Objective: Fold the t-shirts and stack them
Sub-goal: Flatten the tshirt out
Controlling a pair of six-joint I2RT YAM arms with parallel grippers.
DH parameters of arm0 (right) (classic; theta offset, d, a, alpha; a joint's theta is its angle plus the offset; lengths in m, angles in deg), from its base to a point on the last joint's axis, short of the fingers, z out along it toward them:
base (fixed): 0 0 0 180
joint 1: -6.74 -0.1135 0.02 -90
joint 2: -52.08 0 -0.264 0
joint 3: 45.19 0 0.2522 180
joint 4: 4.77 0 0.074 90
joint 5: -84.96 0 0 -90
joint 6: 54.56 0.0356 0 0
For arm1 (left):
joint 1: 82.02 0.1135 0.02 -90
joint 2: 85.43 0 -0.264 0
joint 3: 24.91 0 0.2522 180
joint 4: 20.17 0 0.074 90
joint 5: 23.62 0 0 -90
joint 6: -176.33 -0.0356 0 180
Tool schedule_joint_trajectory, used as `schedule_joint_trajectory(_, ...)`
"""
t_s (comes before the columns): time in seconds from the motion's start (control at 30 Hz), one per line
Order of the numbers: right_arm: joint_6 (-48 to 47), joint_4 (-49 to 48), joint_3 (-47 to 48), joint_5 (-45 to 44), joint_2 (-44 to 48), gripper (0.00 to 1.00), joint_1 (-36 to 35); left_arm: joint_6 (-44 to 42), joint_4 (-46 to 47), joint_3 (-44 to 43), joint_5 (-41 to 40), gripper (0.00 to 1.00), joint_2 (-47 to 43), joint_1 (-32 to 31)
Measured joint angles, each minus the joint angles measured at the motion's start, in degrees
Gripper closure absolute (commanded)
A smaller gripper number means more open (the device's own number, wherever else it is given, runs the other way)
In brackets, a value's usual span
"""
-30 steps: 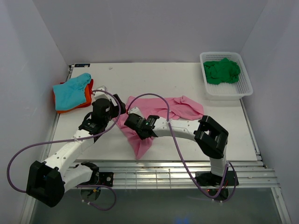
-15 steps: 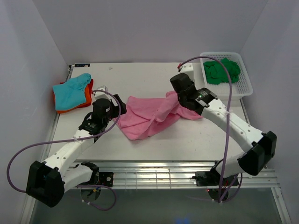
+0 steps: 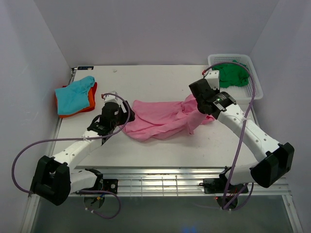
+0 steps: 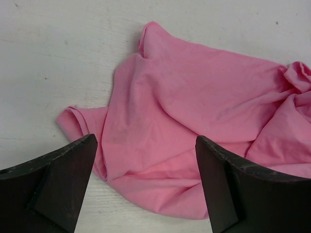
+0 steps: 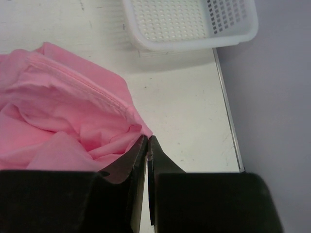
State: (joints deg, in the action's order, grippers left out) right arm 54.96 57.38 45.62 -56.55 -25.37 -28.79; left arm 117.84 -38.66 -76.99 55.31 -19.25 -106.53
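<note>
I see the pink t-shirt bunched (image 3: 192, 119) at my right gripper and its other end (image 3: 128, 131) loose. My left gripper should grab that end before both grippers raise and spread it.
A large pink t-shirt (image 3: 160, 119) lies crumpled and stretched across the middle of the table. My left gripper (image 3: 127, 114) hovers open over its left end, and in the left wrist view the fabric (image 4: 194, 97) fills the space between and beyond the spread fingers (image 4: 146, 145), which hold nothing. My right gripper (image 3: 193, 104) is shut on the shirt's right edge; the right wrist view shows a pink fold (image 5: 63, 126) pinched at the fingertips (image 5: 146, 138). A teal t-shirt (image 3: 73, 94) lies on an orange one (image 3: 90, 104) at the back left. A dark green t-shirt (image 3: 231, 73) sits in the basket.
The white mesh basket (image 3: 252, 87) stands at the back right corner, close behind my right wrist, and appears as the basket (image 5: 194, 24) at the top of the right wrist view. The table's right edge (image 5: 228, 126) runs beside the right gripper. Purple cables loop over both arms.
My right arm swung from the table's middle to the right, pulling the pink t-shirt's end with it and stretching the shirt out. My left gripper barely moved, staying over the shirt's left end.
</note>
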Motion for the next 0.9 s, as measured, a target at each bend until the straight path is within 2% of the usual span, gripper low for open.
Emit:
schedule_joint_trajectory(0.2, 0.1, 3.3, 1.2, -0.8, -0.8, 0.92, 7.1, 0.3, 0.5, 2.4, 1.7, 0.07, 2.6, 0.0)
schedule_joint_trajectory(0.47, -4.9, 3.7, 12.3, -1.2, 0.4, 0.92, 17.7, 0.2, 1.9, 2.9, 2.6, 0.08, 5.9, 0.0)
schedule_joint_trajectory(0.7, -6.2, 3.7, 10.2, -0.6, 2.3, 0.92, 20.0, -1.0, 2.8, 3.3, 6.0, 0.17, 9.6, -1.0)
schedule_joint_trajectory(0.83, -6.4, 3.3, 6.7, 0.5, 1.9, 0.92, 20.0, -2.0, 4.0, 4.9, 8.2, 0.29, 9.9, -4.1)
schedule_joint_trajectory(0.9, -6.4, 3.2, 5.9, 1.0, 1.4, 0.92, 20.0, -2.6, 4.8, 6.5, 9.0, 0.31, 9.1, -6.1)
